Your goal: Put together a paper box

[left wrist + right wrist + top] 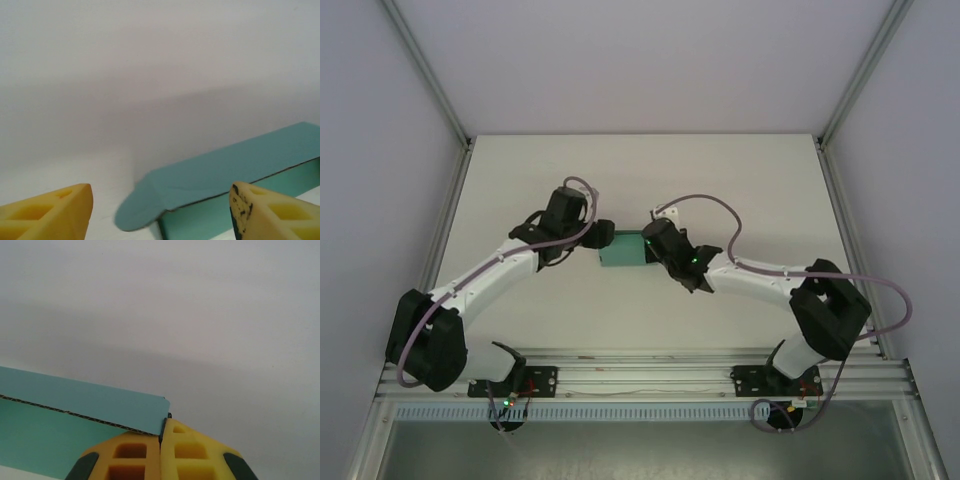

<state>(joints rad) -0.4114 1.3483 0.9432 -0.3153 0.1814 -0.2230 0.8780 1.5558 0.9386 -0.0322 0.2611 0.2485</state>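
Note:
I should close my left gripper and push the rounded flap (pixel 141 206) in at the box's corner (pixel 163 212) before closing the box's panel, because the flap sticks out past the box's end.
The paper box (pixel 623 251) is teal-green card, partly folded, lying mid-table between my two grippers. My left gripper (pixel 601 239) is at its left end and stands open. In the left wrist view its yellow fingertips (pixel 56 211) are set wide apart, with the box's corner and a rounded flap (pixel 134 212) in the gap and touching neither pad. My right gripper (pixel 656 246) is at the box's right end. Its fingers (pixel 131 456) are pressed together, with the corner of a teal panel (pixel 100 402) running into the seam between them.
The white table (pixel 740 180) stretches out behind and beside the box. An aluminium rail (pixel 650 372) with both arm bases runs along the near edge. Upright frame posts (pixel 425 70) and pale walls close in the sides.

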